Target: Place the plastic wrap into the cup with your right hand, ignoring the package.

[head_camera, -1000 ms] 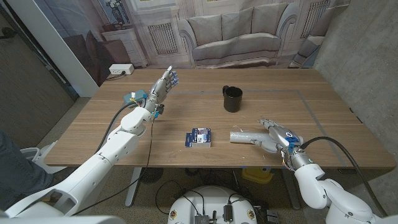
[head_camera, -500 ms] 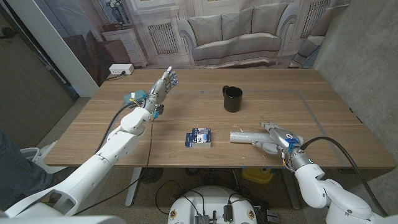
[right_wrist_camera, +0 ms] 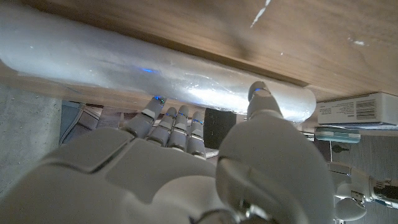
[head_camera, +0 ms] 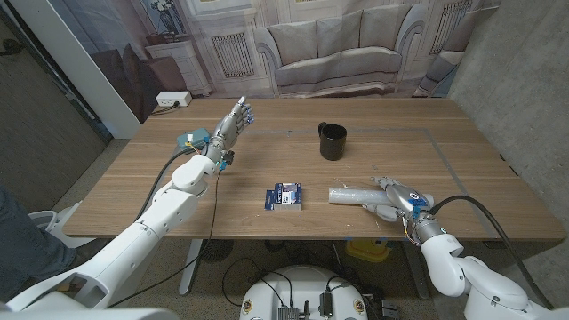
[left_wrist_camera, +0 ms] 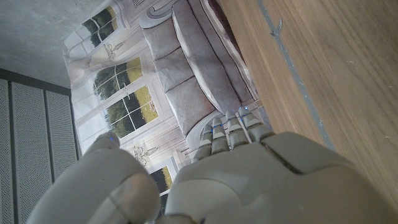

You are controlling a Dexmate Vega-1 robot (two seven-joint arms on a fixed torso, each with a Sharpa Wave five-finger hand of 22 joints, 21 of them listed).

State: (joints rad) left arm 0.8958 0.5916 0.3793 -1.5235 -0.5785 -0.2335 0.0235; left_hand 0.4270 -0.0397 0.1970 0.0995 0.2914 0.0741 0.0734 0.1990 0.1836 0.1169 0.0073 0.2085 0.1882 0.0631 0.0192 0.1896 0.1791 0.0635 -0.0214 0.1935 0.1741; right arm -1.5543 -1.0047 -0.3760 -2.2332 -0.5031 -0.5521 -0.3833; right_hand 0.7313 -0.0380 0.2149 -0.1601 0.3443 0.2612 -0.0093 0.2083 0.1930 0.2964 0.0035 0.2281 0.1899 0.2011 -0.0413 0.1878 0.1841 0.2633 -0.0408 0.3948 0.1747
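Observation:
The roll (head_camera: 354,196) is thinner than the cup's opening (head_camera: 332,131) but much longer, so it will stand with its top sticking out when the robot lowers it in.
The plastic wrap roll (head_camera: 350,194) lies on its side on the wooden table (head_camera: 462,169) near the front edge, a clear cylinder (right_wrist_camera: 155,68). My right hand (head_camera: 396,197) is at the roll's right end, fingers apart and reaching along it; in the right wrist view the hand (right_wrist_camera: 186,168) has its thumb tip against the roll and its fingers on the other side, not closed around it. The black cup (head_camera: 332,141) stands upright farther back, left of that hand. My left hand (head_camera: 233,124) is held up over the far left of the table, fingers extended, holding nothing (left_wrist_camera: 249,174).
A small blue and white package (head_camera: 285,196) lies left of the roll, also seen as the package (right_wrist_camera: 354,112) beyond the roll's end. A white power strip (head_camera: 172,99) sits on the table's back left corner. Tape lines mark the tabletop near the cup.
My right hand has lowered slightly toward the roll. The roll, cup, package and left hand stay where they were.

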